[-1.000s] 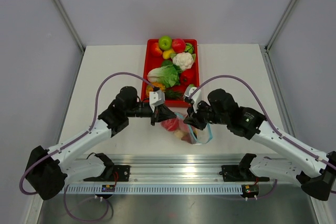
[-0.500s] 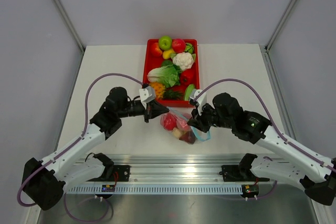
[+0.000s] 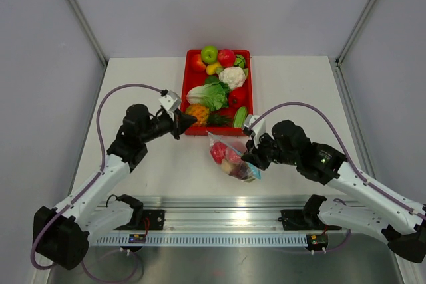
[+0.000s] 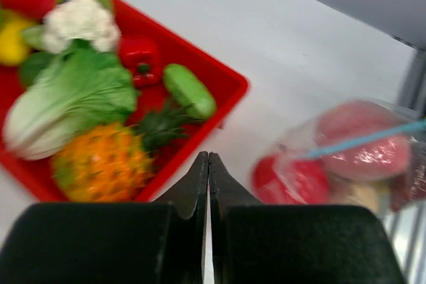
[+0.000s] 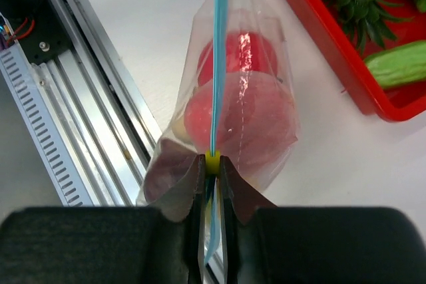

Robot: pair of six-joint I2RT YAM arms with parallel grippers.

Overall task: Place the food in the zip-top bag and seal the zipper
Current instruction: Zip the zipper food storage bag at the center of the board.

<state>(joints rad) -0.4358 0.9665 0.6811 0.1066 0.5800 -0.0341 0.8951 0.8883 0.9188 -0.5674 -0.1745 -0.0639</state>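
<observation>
My right gripper is holding the yellow slider, but the teal zipper's far end is loose. My left gripper should pinch that zipper end (image 5: 220, 14) to keep it still before I pull the slider.
The clear zip-top bag (image 3: 230, 158) lies on the table just in front of the red tray (image 3: 189, 78). It holds food, among it a red tomato (image 3: 217, 153) and a pink fruit (image 5: 239, 121). The teal zipper (image 5: 216, 64) runs straight along its mouth. My right gripper (image 5: 212, 163) is shut on the zipper's yellow slider at the bag's near right end (image 3: 253, 161). My left gripper (image 3: 188, 122) is shut on nothing and hovers by the tray's front left corner, clear of the bag (image 4: 353, 157). More food stays in the tray: cauliflower (image 3: 232, 76), leafy greens (image 3: 208, 95), green apple (image 3: 210, 53).
The tray also holds a pineapple (image 4: 100, 164), a red pepper (image 4: 138, 58) and a cucumber (image 4: 190, 90). An aluminium rail (image 3: 226, 221) runs along the near table edge, close in front of the bag. Grey walls enclose the table on three sides.
My left gripper has drawn back from the bag, left and away toward the tray's front corner. The right gripper and the bag have shifted slightly right and nearer.
</observation>
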